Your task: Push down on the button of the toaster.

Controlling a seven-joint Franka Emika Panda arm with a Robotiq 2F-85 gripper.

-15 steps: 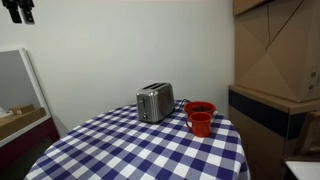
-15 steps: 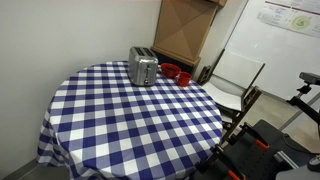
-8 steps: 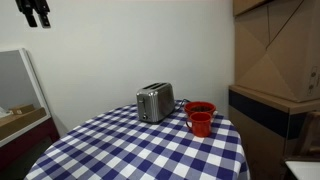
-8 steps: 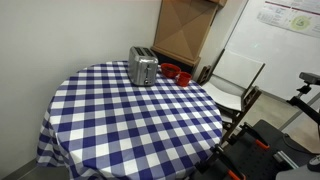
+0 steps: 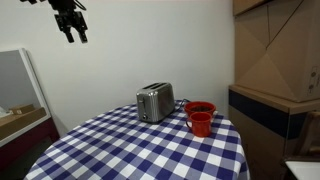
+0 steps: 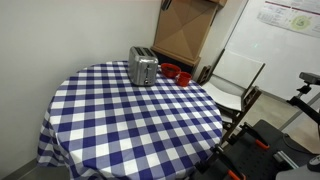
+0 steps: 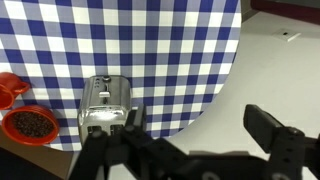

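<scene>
The toaster's button point(image 7: 105, 97) sticks out high up on the toaster's tall narrow end point(image 5: 147, 107), so it will slide a long way down toward the toaster's base when I push it.
A silver two-slot toaster point(image 5: 154, 102) stands at the far side of a round table with a blue-and-white checked cloth point(image 5: 140, 150); it also shows in the other exterior view point(image 6: 143, 68) and in the wrist view point(image 7: 106, 103). My gripper point(image 5: 74, 33) hangs high in the air, up left of the toaster and far from it. In the wrist view its two dark fingers point(image 7: 195, 130) stand wide apart with nothing between them. The toaster's small buttons show in the wrist view, beside its round dial and lever.
A red bowl point(image 5: 201, 108) and a red cup point(image 5: 200, 123) sit beside the toaster; in the wrist view the bowl holds dark bits point(image 7: 30, 125). Cardboard boxes point(image 5: 275, 50) stand beside the table. A folding chair point(image 6: 232, 80) stands by the table's edge.
My gripper has moved right and down across the top of the exterior view, closer to the toaster. The toaster, bowl and cup have not moved.
</scene>
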